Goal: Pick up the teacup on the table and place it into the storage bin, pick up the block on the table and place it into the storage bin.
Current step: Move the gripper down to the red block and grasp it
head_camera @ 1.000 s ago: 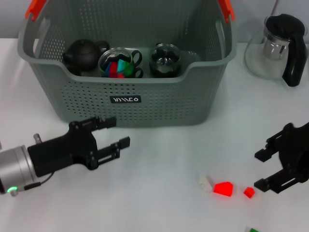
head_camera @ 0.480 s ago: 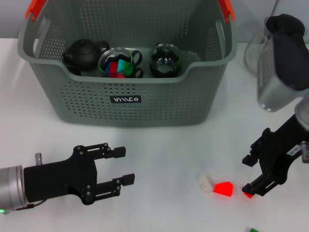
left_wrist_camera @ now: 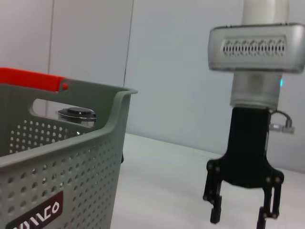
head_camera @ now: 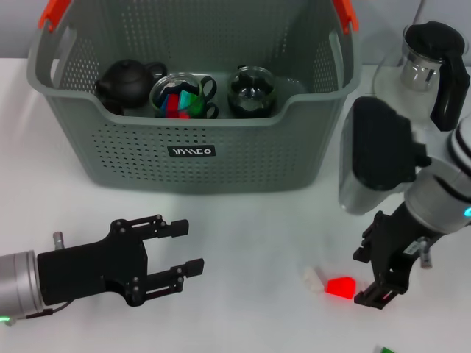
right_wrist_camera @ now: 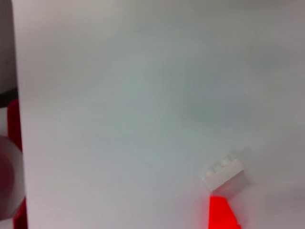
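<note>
I should keep moving my right gripper toward the red block, as the red block's long sides are free of the white block, and close its open fingers there.
The grey perforated storage bin stands at the back, and its wall also fills the near side of the left wrist view. Inside it are a black teapot and two glass cups, one holding coloured blocks. No teacup shows on the table. A red block and a white block lie on the table at the front right, and both appear again as the red block and the white block. My right gripper hangs open just right of the red block, fingers pointing down. My left gripper is open and empty at the front left.
A glass kettle with a black handle stands at the back right, behind the right arm. A green piece peeks in at the bottom edge. The bin's orange handle clips sit high at its corners.
The right arm has swung left and lower, and its open gripper now covers the small red block that lay right of the bigger one. The left gripper has moved a little away from the bin.
</note>
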Controlling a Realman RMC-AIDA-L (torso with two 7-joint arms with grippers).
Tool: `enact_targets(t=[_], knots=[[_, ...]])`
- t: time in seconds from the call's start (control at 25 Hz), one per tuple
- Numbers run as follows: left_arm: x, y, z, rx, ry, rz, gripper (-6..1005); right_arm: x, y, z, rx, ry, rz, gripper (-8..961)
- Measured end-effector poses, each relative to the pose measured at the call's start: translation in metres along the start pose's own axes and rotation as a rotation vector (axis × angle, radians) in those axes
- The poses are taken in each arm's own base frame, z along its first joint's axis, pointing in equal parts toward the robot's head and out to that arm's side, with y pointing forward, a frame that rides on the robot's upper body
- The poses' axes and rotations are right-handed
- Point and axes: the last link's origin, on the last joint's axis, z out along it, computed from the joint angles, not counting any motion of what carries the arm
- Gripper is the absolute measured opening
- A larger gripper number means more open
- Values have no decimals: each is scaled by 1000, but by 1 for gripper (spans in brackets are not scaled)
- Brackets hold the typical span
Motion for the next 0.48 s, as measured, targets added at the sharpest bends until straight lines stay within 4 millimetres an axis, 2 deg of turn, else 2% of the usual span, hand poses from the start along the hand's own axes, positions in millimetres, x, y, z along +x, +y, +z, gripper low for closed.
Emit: enact_targets(t=[0.48], knots=[[0, -1, -2, 22, 11, -7, 629, -8, 7, 23, 37, 48, -20, 704]])
